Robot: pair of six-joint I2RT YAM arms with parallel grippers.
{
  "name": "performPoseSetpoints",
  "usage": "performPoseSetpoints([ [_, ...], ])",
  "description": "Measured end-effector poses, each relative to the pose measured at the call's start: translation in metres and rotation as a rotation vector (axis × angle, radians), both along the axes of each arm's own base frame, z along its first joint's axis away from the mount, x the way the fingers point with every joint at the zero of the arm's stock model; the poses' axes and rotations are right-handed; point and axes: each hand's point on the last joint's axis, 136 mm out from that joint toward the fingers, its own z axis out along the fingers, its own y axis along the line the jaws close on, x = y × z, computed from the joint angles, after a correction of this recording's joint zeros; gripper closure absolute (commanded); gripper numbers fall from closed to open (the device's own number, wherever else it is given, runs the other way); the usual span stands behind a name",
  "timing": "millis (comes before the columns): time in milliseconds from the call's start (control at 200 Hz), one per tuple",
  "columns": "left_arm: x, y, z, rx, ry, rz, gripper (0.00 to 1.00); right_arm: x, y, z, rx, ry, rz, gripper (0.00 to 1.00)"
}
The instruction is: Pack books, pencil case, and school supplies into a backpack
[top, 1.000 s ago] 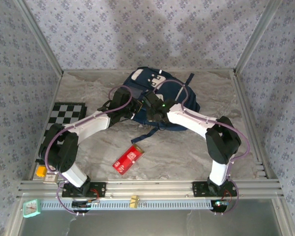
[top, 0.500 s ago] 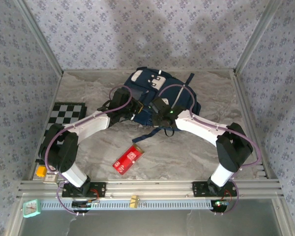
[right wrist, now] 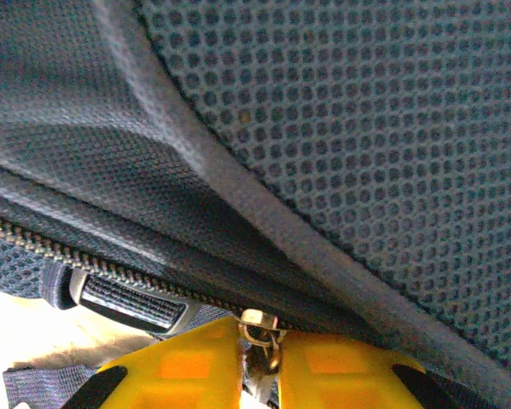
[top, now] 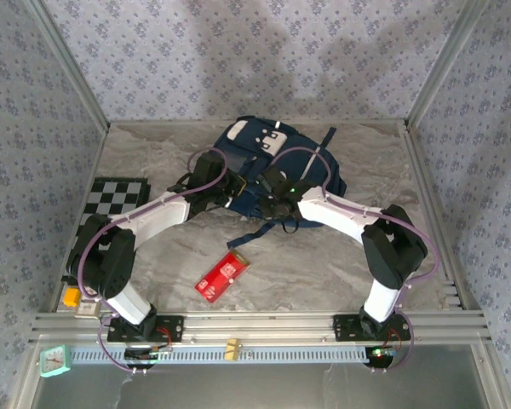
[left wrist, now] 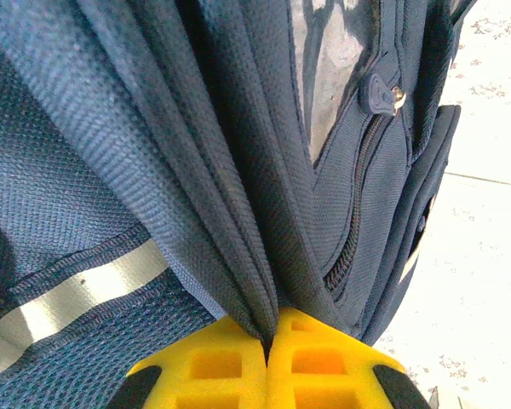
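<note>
My right gripper has the zipper pull broadside, with its fingers close against the slider (right wrist: 259, 320). Next, I open the fingers and pinch the pull's loose end (right wrist: 260, 382) edge-on.
The navy backpack (top: 277, 162) lies at the back middle of the table. My left gripper (top: 235, 189) is at its left near edge, yellow fingers (left wrist: 213, 366) shut on a pinched fold of the backpack's fabric (left wrist: 238, 213). My right gripper (top: 271, 204) is at the near edge, fingers (right wrist: 341, 371) closed on the metal zipper pull (right wrist: 260, 334) below the zip line (right wrist: 94, 260). The school supplies, a small red packet (top: 222, 275), lie flat on the table in front of the backpack. The books and the pencil case are out of view.
A checkerboard mat (top: 115, 196) lies at the left. An orange block (top: 71, 296) sits by the left arm's base, and a teal clock (top: 57, 361) sits below the front rail. Patterned walls enclose the table. A strap buckle (right wrist: 132, 298) hangs left of the right fingers.
The right arm's elbow swung out to the right, then partly back, with its gripper shifting slightly along the backpack's near edge. The left arm, backpack and red packet have not moved.
</note>
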Motion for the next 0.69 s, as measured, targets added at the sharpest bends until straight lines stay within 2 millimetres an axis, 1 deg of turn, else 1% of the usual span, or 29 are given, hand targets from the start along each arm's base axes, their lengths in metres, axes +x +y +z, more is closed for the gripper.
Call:
performPoseSetpoints([
  [175,0.000,0.000,0.000,0.000,-0.001,0.001,1.00,0.004,0.002,-0.003,0.004,-0.001,0.006,0.78],
  [255,0.001,0.000,0.000,0.002,-0.002,0.003,1.00,0.005,0.003,-0.005,0.003,0.000,0.006,0.75],
  [380,0.001,0.001,-0.001,0.006,-0.002,0.008,1.00,0.008,0.006,-0.008,0.006,-0.001,0.009,0.74],
  [515,0.003,0.003,-0.003,0.014,-0.001,0.018,1.00,0.011,0.007,-0.009,0.010,-0.007,0.009,0.83],
  [695,0.004,0.003,-0.002,0.014,-0.005,0.021,1.00,0.013,0.004,-0.009,-0.010,-0.022,0.013,0.97],
])
